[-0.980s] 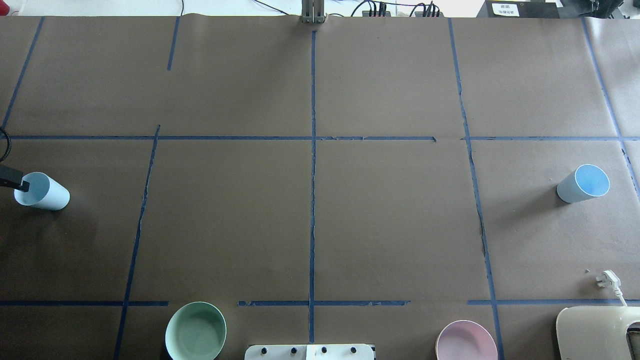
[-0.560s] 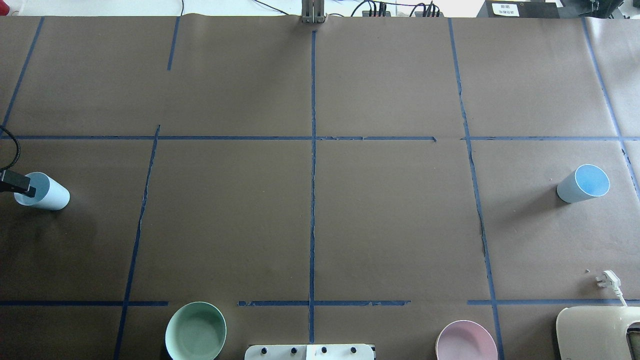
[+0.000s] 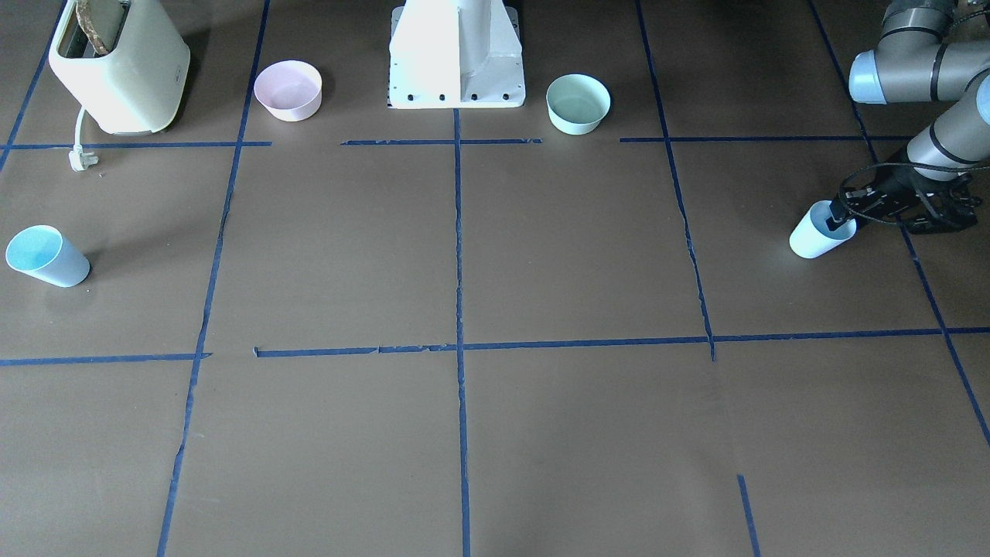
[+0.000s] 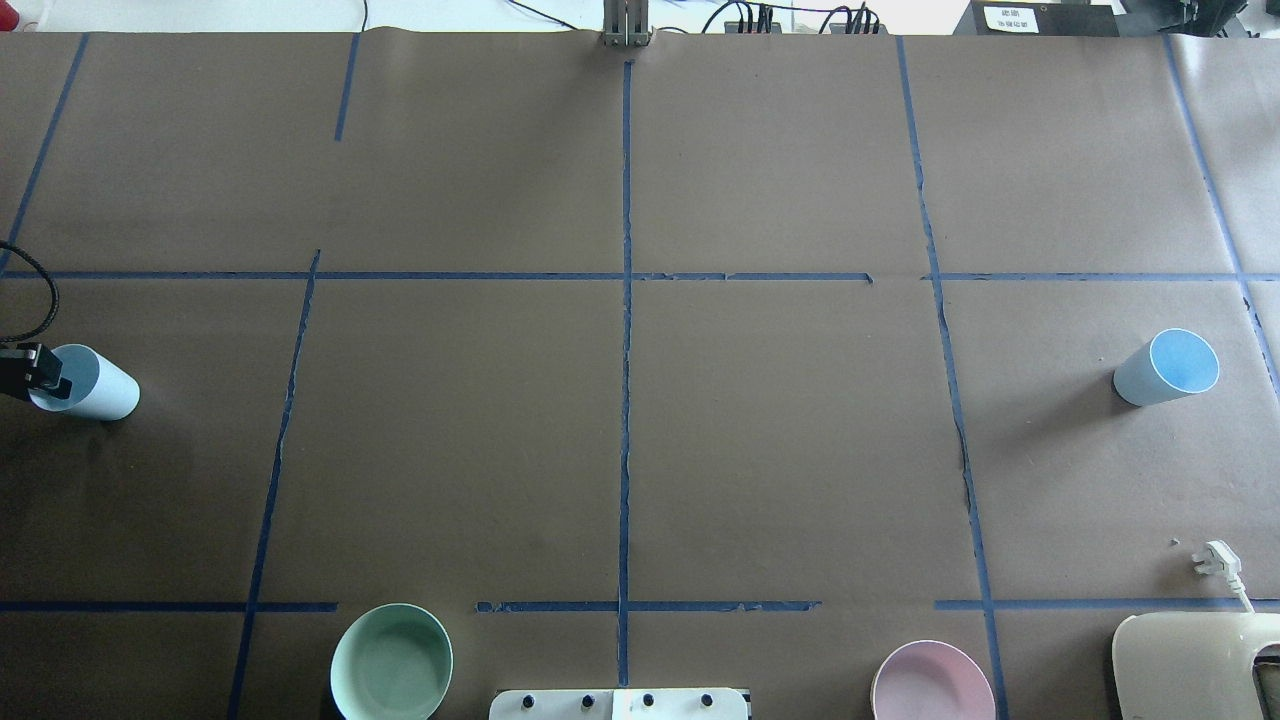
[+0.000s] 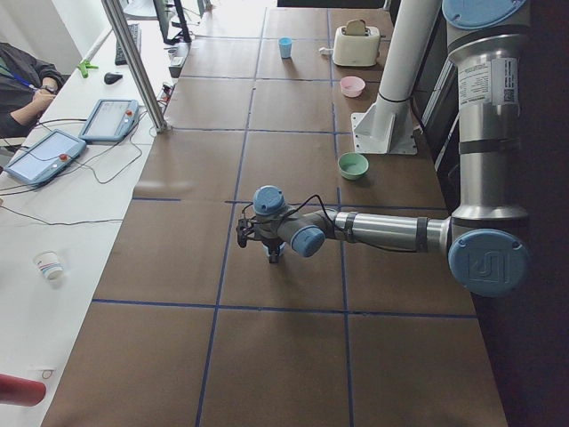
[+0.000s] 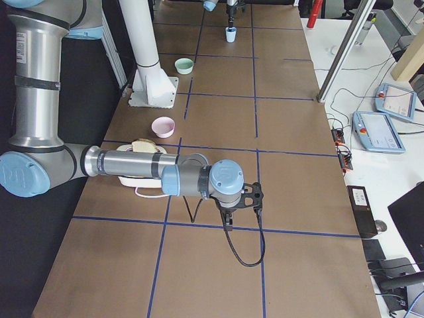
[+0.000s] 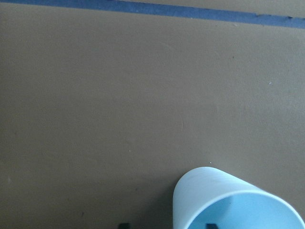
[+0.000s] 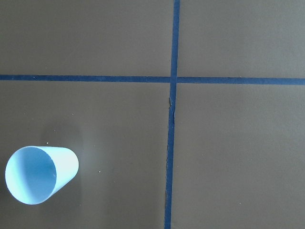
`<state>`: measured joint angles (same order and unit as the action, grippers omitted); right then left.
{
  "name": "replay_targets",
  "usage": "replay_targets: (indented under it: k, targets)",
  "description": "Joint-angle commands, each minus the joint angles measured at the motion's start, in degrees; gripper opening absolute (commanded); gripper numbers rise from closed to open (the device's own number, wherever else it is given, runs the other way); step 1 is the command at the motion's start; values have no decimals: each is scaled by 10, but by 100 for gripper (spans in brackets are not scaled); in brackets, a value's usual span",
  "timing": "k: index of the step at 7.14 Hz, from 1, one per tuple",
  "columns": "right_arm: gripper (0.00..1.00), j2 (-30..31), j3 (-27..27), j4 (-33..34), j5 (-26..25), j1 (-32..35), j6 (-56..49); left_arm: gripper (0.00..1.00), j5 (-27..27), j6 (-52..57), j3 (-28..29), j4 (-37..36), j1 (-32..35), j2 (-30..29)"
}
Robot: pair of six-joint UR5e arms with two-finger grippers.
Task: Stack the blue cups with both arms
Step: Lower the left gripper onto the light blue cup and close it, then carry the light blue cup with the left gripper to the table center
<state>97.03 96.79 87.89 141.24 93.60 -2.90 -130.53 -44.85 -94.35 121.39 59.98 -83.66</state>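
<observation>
I expect the pale-blue cup at my left gripper (image 3: 821, 231) to cover the other cup nearly to that one's rim when I stack them; both taper (image 3: 73, 271) toward their base.
Two pale-blue cups stand upright at opposite ends of the table. The left cup (image 4: 100, 388) also shows in the front view (image 3: 812, 236) and the left wrist view (image 7: 224, 195). My left gripper (image 4: 42, 375) (image 3: 839, 218) is open at its rim, one finger inside the cup and one outside, straddling the wall. The right cup (image 4: 1165, 368) (image 3: 46, 257) stands alone and shows at the lower left of the right wrist view (image 8: 40, 174). My right gripper (image 6: 227, 217) shows only in the exterior right view, so I cannot tell whether it is open or shut.
A mint-green bowl (image 4: 391, 662) and a pink bowl (image 4: 932, 685) sit near the white pedestal base (image 3: 456, 54). A cream toaster (image 4: 1195, 665) with a loose white plug (image 4: 1215, 560) stands at the near right. Blue tape lines grid the brown table.
My left gripper has edged further right over the left cup's rim, and its cable loop has come further into view. Both cups stay where they were.
</observation>
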Motion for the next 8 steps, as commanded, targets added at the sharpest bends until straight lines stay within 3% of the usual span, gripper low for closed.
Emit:
replay_targets:
  k: [1, 3, 4, 6, 7, 8]
  targets:
    - [100, 0, 1, 0, 0, 0, 0, 1, -3, -15, -7, -1, 0, 0]
    - [100, -1, 4, 0, 2, 0, 3, 0, -15, -23, -67, -52, 3, -4]
    - [100, -2, 7, 1, 3, 0, 3, 0, -17, -24, -113, -126, 4, -30]
    - [100, -5, 9, 1, 3, 0, 3, 0, -16, -27, -198, -386, 1, -168]
    - [100, -5, 8, 1, 3, 0, 3, 0, -14, -96, -202, -475, -23, -272]
    - [100, -6, 9, 1, 4, 0, 3, 0, -8, -193, -190, -483, -94, -330]
